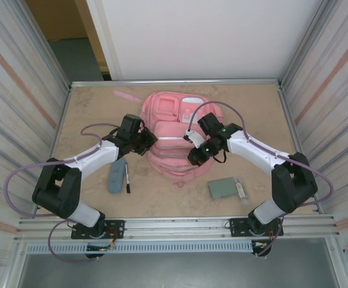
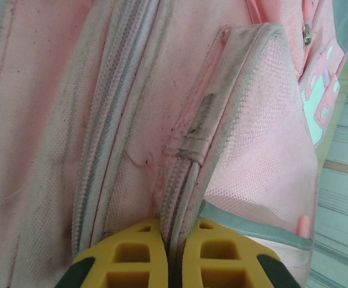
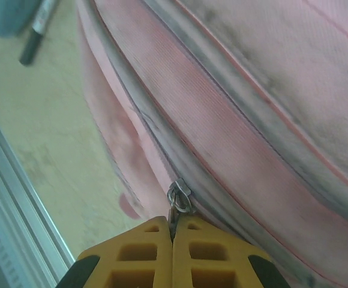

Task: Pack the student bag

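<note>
The bag's seam (image 2: 183, 189) is held by my left gripper, so my right gripper should keep pulling the metal zip pull along the zip line (image 3: 140, 103) until it gets near that seam.
The pink student bag (image 1: 174, 129) lies flat in the middle of the table, pockets up. My left gripper (image 1: 152, 143) is at its left side. In the left wrist view the yellow fingers (image 2: 132, 258) of that gripper (image 2: 174, 252) are shut on a ridge of the bag's zip seam (image 2: 183, 180). My right gripper (image 1: 193, 161) is at the bag's lower right side. In the right wrist view that gripper (image 3: 174, 231) is shut on the metal zip pull (image 3: 179, 197) of a long zip line on the student bag (image 3: 240, 120).
A blue-grey pouch (image 1: 117, 175) and a black pen (image 1: 127, 179) lie left of the bag. A grey-green flat case (image 1: 223, 188) and a small pale item (image 1: 240, 189) lie to the lower right. A pink strip (image 1: 126, 96) lies at the back left. Metal walls enclose the table.
</note>
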Available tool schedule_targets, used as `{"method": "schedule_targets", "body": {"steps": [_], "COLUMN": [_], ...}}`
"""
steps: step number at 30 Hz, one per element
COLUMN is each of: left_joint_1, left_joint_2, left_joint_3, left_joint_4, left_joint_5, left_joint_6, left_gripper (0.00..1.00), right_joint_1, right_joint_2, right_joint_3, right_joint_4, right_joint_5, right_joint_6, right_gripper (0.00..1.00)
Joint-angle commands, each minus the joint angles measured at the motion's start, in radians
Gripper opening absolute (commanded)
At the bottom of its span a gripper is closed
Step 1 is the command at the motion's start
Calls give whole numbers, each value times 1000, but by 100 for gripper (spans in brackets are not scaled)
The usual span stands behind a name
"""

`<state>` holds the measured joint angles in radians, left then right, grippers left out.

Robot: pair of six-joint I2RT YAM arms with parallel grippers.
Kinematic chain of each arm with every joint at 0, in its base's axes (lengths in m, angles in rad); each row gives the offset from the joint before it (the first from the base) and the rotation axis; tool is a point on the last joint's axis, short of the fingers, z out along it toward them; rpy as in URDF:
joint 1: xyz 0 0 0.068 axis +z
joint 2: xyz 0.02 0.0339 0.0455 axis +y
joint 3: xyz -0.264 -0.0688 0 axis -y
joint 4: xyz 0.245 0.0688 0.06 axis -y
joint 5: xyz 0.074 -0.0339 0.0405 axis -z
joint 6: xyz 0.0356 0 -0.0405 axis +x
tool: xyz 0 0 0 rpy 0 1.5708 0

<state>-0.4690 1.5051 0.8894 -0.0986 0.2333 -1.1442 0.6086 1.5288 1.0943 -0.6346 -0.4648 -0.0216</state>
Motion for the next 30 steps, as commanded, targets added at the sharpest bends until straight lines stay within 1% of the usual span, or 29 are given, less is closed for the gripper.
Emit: {"method": "schedule_targets", "body": {"steps": [1, 4, 6, 7, 11, 13, 15, 17, 19, 20, 22, 23, 25, 26, 28, 30], "left_joint_1": [-21, -45, -63, -69, -71, -71, -61, -41, -30, -24, -13, -6, 2, -1, -16, -47], "left_joint_2": [20, 34, 44, 52, 75, 75, 70, 47, 3, -26, -88, -124, -181, -202, -218, -218], "left_joint_3": [20, 26, 30, 34, 47, 46, 46, 46, 38, 30, 13, -1, -35, -40, -46, -53], "left_joint_4": [104, 124, 131, 137, 158, 152, 140, 120, 69, 37, -17, -25, -5, -27, -63, -78], "left_joint_5": [-44, -40, -50, -46, 0, -3, -2, 29, 25, 14, 8, 28, 89, 87, 66, 70], "left_joint_6": [-52, -64, -70, -73, -71, -59, -36, 23, 91, 127, 191, 236, 342, 385, 434, 468], "left_gripper": [0, 0, 0, 0, 0, 1, 9, 21, 36, 40, 45, 48, 50, 50, 50, 50], "right_joint_1": [68, 112, 133, 144, 180, 207, 237, 247, 244, 241, 239, 236, 222, 216, 211, 202], "right_joint_2": [-50, -18, 15, 30, 68, 73, 70, 68, 65, 62, 36, 14, -35, -65, -124, -183], "right_joint_3": [-5, 4, 21, 26, 13, -23, -66, -98, -101, -98, -97, -97, -101, -109, -124, -133], "right_joint_4": [203, 289, 307, 308, 349, 416, 485, 534, 535, 526, 494, 470, 422, 410, 371, 338], "right_joint_5": [-35, 16, 72, 100, 143, 143, 163, 172, 168, 163, 173, 183, 222, 246, 342, 420], "right_joint_6": [256, 410, 504, 540, 667, 711, 740, 760, 759, 748, 716, 695, 657, 613, 537, 454], "right_gripper": [0, 2, 3, 3, 5, 7, 11, 12, 14, 15, 21, 26, 35, 37, 40, 41]}}
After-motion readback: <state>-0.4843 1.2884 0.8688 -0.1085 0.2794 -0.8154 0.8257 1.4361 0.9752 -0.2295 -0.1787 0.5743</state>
